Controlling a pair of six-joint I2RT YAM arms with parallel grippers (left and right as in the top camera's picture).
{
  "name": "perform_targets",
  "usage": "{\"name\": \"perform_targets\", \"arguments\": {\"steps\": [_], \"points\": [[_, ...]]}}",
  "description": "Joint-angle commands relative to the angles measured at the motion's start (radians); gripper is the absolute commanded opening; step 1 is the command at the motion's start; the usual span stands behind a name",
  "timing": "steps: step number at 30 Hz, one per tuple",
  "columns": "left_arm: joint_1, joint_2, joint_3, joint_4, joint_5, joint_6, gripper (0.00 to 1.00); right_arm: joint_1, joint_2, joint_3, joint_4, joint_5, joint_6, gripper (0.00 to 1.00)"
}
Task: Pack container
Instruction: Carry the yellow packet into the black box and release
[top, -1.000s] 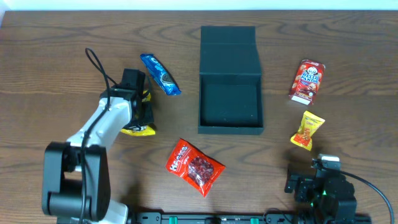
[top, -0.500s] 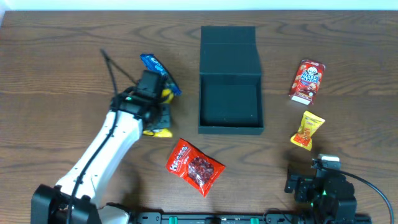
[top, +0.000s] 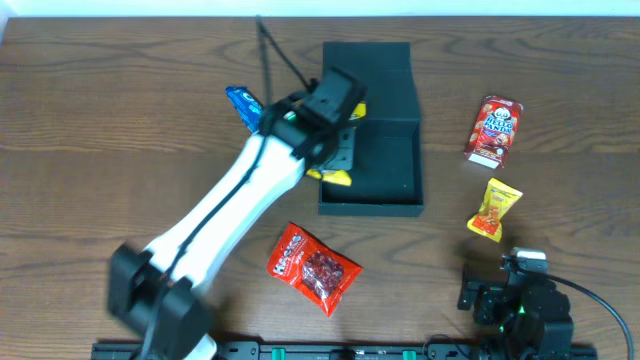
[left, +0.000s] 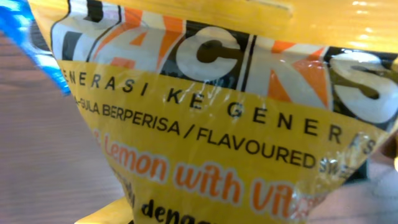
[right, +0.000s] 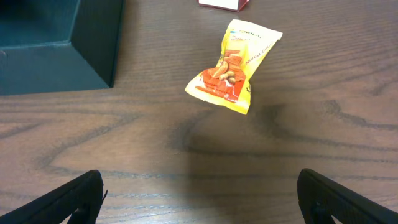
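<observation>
The yellow lemon candy packet (top: 335, 177) is hanging over the container's edge beside its empty bottom (top: 386, 170), so the robot's left gripper should keep moving inward and let go inside the container's side.
The dark green container (top: 369, 205) stands open at the table's middle, its lid flap laid back. My left gripper (top: 335, 150) is shut on a yellow lemon candy packet (top: 336, 176) and holds it over the container's left edge. That packet (left: 211, 124) fills the left wrist view. My right gripper (right: 199, 199) is open and empty, low over the table at the front right. A yellow-orange snack packet (right: 233, 68) lies just ahead of it, and the container's corner (right: 56, 50) shows at that view's upper left.
A blue cookie packet (top: 243, 103) lies left of the container, partly under my left arm. A red bag (top: 315, 267) lies in front. A red Hello Panda box (top: 494, 130) and the yellow-orange packet (top: 496, 209) lie to the right.
My left arm has swung right from the table's left side to the container, carrying the yellow packet. The right arm has not moved.
</observation>
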Motion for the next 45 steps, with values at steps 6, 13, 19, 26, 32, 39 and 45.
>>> {"name": "perform_targets", "arguments": {"steps": [6,13,19,26,32,39,45], "points": [[-0.010,0.167,0.093,-0.010,0.072,-0.113,0.14,-0.010,-0.005,-0.003,-0.005,0.002,-0.008,0.99],[-0.010,0.220,0.093,-0.006,0.074,-0.113,0.12,-0.010,-0.005,-0.003,-0.005,0.002,-0.008,0.99],[-0.011,0.249,0.093,0.010,0.074,-0.136,0.13,-0.010,-0.005,-0.003,-0.005,0.002,-0.008,0.99],[-0.011,0.272,0.092,0.017,0.066,-0.157,0.13,-0.010,-0.005,-0.003,-0.005,0.002,-0.008,0.99],[-0.008,0.311,0.092,0.017,0.063,-0.163,0.13,-0.010,-0.005,-0.003,-0.005,0.002,-0.008,0.99],[0.002,0.317,0.091,0.031,0.022,-0.187,0.20,-0.010,-0.005,-0.003,-0.005,0.002,-0.008,0.99],[0.010,0.317,0.090,0.022,0.023,-0.230,0.20,-0.010,-0.005,-0.003,-0.005,0.002,-0.008,0.99]]}}
